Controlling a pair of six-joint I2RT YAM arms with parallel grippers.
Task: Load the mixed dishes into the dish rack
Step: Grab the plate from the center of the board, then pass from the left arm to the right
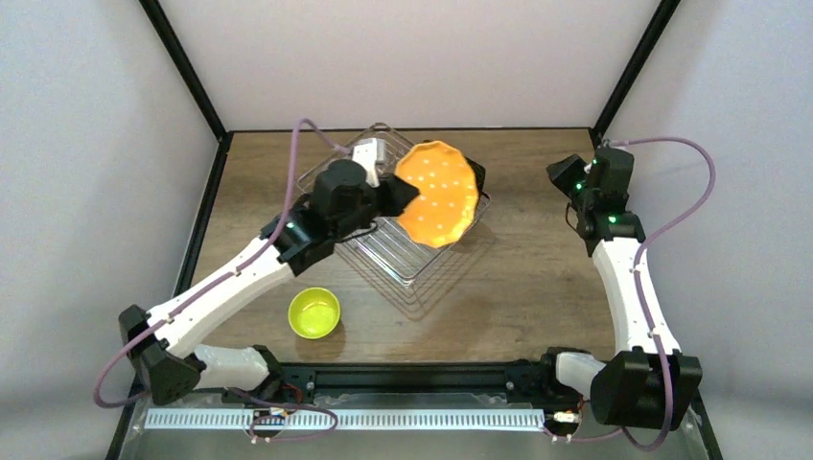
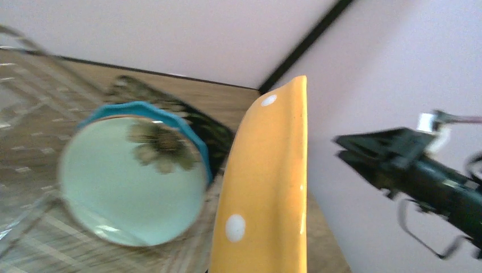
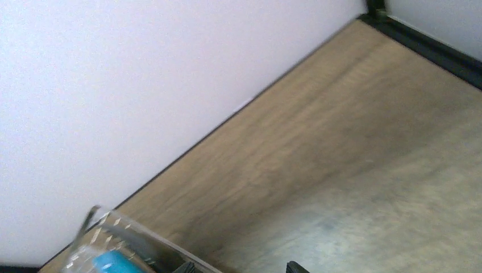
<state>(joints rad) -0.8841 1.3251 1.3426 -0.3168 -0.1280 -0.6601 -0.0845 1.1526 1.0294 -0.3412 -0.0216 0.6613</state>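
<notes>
I should keep my right gripper moving, because the orange plate's rim [image 1: 474, 198] opposite my left gripper is free. It should go toward that rim until its fingers are on both sides of it, and then close.
My left gripper [image 1: 397, 195] is shut on the rim of the orange white-dotted plate [image 1: 437, 193], holding it tilted above the silvery wire dish rack [image 1: 401, 257]. In the left wrist view this orange plate [image 2: 267, 182] shows edge-on and hides the fingers. Behind it in the rack stand the round mint flower plate [image 2: 128, 185], the teal plate [image 2: 185, 122] and the black floral plate [image 2: 215, 132]. The small yellow-green bowl [image 1: 314, 312] sits on the table in front of the rack. My right gripper [image 1: 564, 174] hangs open and empty to the right of the rack, its fingertips [image 3: 295, 267] over bare table.
A rack corner [image 3: 122, 230] with a bit of teal plate [image 3: 113, 263] shows at the lower left of the right wrist view. The right arm's gripper [image 2: 398, 162] appears beyond the orange plate. Pale walls with black posts enclose the wooden table [image 1: 518, 278].
</notes>
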